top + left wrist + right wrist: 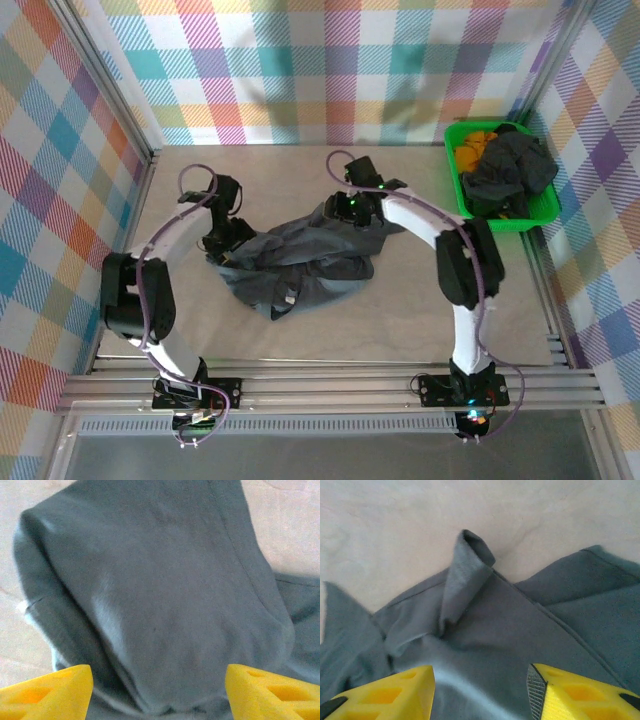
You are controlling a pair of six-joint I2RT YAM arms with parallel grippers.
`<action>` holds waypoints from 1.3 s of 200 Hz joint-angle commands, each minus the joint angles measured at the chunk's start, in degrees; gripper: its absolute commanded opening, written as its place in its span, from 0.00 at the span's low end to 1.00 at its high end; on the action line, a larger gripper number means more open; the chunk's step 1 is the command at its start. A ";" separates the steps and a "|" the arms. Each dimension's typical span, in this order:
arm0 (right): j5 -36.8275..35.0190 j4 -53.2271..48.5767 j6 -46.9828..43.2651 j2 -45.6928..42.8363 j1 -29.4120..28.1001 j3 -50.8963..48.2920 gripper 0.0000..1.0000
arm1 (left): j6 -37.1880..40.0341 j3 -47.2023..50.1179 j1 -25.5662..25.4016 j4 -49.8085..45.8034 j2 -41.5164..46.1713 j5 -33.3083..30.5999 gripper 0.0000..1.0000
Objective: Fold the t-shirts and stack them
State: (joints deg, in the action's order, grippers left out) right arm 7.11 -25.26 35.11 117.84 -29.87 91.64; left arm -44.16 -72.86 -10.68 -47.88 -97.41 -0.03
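My gripper will lift and stretch the dark grey t-shirt [338, 238], and the t-shirt will then hang open as a broad sheet, because loose folds [298, 266] overlap across it.
A dark grey t-shirt [300, 262] lies crumpled in the middle of the table. My left gripper [224, 248] hovers over its left edge. In the left wrist view that gripper [159, 680] is open, its yellow fingers [50, 692] wide apart above a rounded fold of the t-shirt [160, 595]. My right gripper [352, 210] is over the shirt's far right part. Seen from the right wrist, this gripper [481, 680] is open too, with the t-shirt [510, 630] spread under it and a small upright fold [465, 565] just ahead. More dark t-shirts [512, 172] are heaped in the bin.
The green plastic bin [455, 170] stands at the back right and also holds an orange cloth [475, 140]. Bare table [400, 320] lies in front of the shirt. Metal frame posts and checked walls close in the table's sides and back.
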 commanded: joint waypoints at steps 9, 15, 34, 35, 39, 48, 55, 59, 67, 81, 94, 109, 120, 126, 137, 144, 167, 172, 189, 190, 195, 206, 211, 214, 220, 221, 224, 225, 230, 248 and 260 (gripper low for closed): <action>3.00 -1.12 1.86 10.12 -0.28 10.83 0.53 | 3.93 -7.94 0.56 -1.41 -6.84 -5.54 0.74; 3.95 -1.76 1.81 12.73 -0.28 13.89 0.53 | 4.37 -9.10 0.85 -2.29 -8.31 -7.22 0.76; 5.56 -4.98 1.88 18.46 -0.59 21.92 0.52 | 3.98 -9.43 3.21 -0.39 -10.12 -7.79 0.82; 5.50 -5.18 1.89 18.85 -0.62 22.47 0.52 | 3.90 -9.37 3.38 -0.30 -10.10 -7.75 0.82; 5.42 -5.43 1.97 19.46 -0.63 23.30 0.52 | 3.74 -9.32 3.90 0.43 -10.28 -7.64 0.83; 5.03 -5.38 2.38 20.72 -0.72 24.71 0.52 | 3.34 -9.61 5.11 1.63 -10.83 -7.52 0.84; 4.78 -5.25 2.77 21.28 -0.72 25.12 0.52 | 3.35 -10.30 5.84 2.39 -11.57 -7.06 0.84; 4.43 -5.43 2.89 21.68 -0.66 25.51 0.52 | 3.37 -10.77 6.11 2.58 -12.11 -6.79 0.85; 4.10 -5.84 3.10 22.40 -0.63 26.29 0.51 | 3.34 -12.26 6.53 2.41 -13.74 -6.65 0.85; 3.49 -7.57 3.12 23.64 -0.54 28.24 0.48 | 3.47 -15.64 6.89 1.26 -17.12 -6.87 0.85; 2.28 -9.04 2.79 24.01 -0.30 29.50 0.41 | 3.62 -18.12 6.98 1.26 -19.75 -7.49 0.86; 0.30 -9.49 2.51 23.14 -0.06 29.20 0.31 | 3.45 -20.48 7.06 1.84 -22.22 -8.45 0.86; -0.47 -8.65 2.21 21.65 0.40 28.05 0.22 | 3.38 -22.99 7.07 1.17 -24.27 -9.33 0.85; -0.76 -8.19 2.03 20.96 0.68 27.46 0.18 | 3.37 -24.16 7.04 0.59 -25.45 -9.62 0.85; -0.74 -7.48 1.76 19.82 1.16 26.89 0.11 | 3.63 -26.07 7.07 0.11 -28.04 -9.15 0.83; -0.79 -7.37 1.42 19.28 1.43 26.88 0.08 | 3.45 -27.45 7.03 -1.07 -29.82 -9.22 0.82; -1.31 -7.35 -0.16 17.36 1.92 27.18 0.00 | 3.35 -29.91 6.72 -2.70 -33.79 -8.98 0.73; -1.51 -7.40 -0.45 16.94 2.02 27.21 0.00 | 3.40 -29.66 6.57 -1.91 -34.05 -8.34 0.66; -2.27 -7.56 -0.84 14.89 2.35 26.92 0.00 | 3.86 -30.62 5.83 -2.12 -35.47 -7.26 0.45; -2.32 -7.50 -0.84 14.75 2.35 26.84 0.00 | 3.84 -30.78 5.79 -2.35 -35.61 -7.26 0.44; -2.60 -7.39 -0.85 14.04 2.46 26.61 0.00 | 3.97 -31.43 5.56 -3.21 -36.15 -7.19 0.40; -2.89 -6.91 -0.99 12.44 2.95 25.76 0.00 | 4.32 -31.28 5.19 -3.65 -36.63 -6.58 0.31; -2.90 -6.70 -1.10 11.72 3.16 25.49 0.00 | 4.28 -30.72 5.14 -3.23 -36.34 -6.25 0.28; -2.90 -6.68 -1.21 11.39 3.36 25.41 0.00 | 4.33 -30.23 5.14 -2.82 -35.98 -5.88 0.25; -2.85 -6.86 -1.35 10.73 3.67 25.37 0.00 | 4.20 -29.10 5.14 -1.87 -35.04 -5.62 0.22; -2.83 -6.93 -1.35 10.65 3.72 25.45 0.00 | 4.14 -28.88 5.14 -1.65 -34.83 -5.60 0.21; -2.79 -6.98 -1.43 10.35 3.94 25.45 0.00 | 3.97 -28.33 5.14 -1.08 -34.21 -5.52 0.19; -2.71 -7.08 -1.40 10.28 3.99 25.49 0.00 | 3.98 -28.14 5.14 -0.86 -33.97 -5.51 0.19; -2.49 -7.20 -1.53 9.86 4.23 25.50 0.00 | 3.84 -27.21 5.14 -0.11 -32.81 -5.51 0.14; -1.85 -7.63 -1.93 7.92 5.47 25.35 0.00 | 3.41 -26.78 5.14 0.50 -28.58 -6.73 0.00; -1.62 -8.00 -2.30 6.50 6.41 25.15 0.00 | 3.11 -27.02 5.31 1.26 -25.47 -7.30 0.00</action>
State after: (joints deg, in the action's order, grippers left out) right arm 5.41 -32.47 34.72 128.81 -25.89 117.51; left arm -40.64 -101.43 -4.71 -47.51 -128.18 -9.21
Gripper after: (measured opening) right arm 0.061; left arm 0.053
